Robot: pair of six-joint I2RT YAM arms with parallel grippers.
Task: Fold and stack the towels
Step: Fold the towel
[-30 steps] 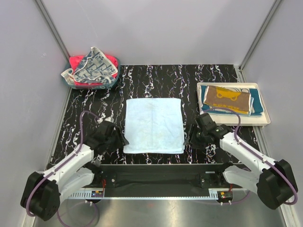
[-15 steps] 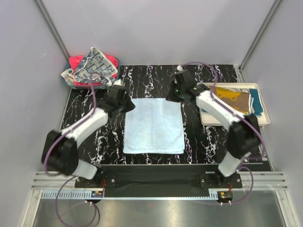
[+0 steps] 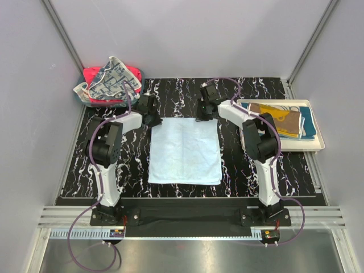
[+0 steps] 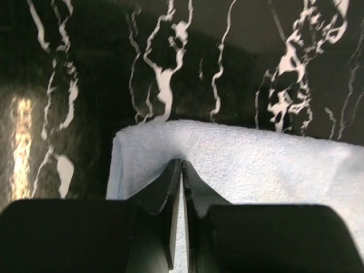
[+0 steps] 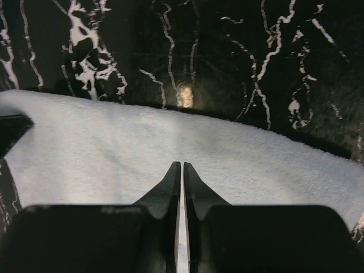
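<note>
The light blue towel's far (image 3: 198,121) corners are farther out than my left gripper and my right gripper. Both grippers should open and pinch the towel's corner tips (image 3: 216,120) before they fold the towel.
A light blue towel (image 3: 185,151) lies flat in the middle of the black marbled table. My left gripper (image 3: 152,118) is at its far left corner and my right gripper (image 3: 202,115) at its far edge, well in from the right corner. In the left wrist view the left gripper (image 4: 182,162) has its jaws pressed together on the towel (image 4: 256,170) just inside the far edge. In the right wrist view the right gripper (image 5: 182,165) is likewise shut on the towel (image 5: 114,153). A mustard-brown towel (image 3: 273,118) lies folded on a teal towel (image 3: 307,122).
A teal bin (image 3: 136,96) at the far left holds a crumpled white towel with blue print (image 3: 114,79) and a red-pink towel (image 3: 94,74). A cream tray (image 3: 318,147) at the right carries the folded towels. Grey walls close in the table.
Both arms stretched from the towel's near corners to its far edge. Both grippers went from open to shut on the far edge.
</note>
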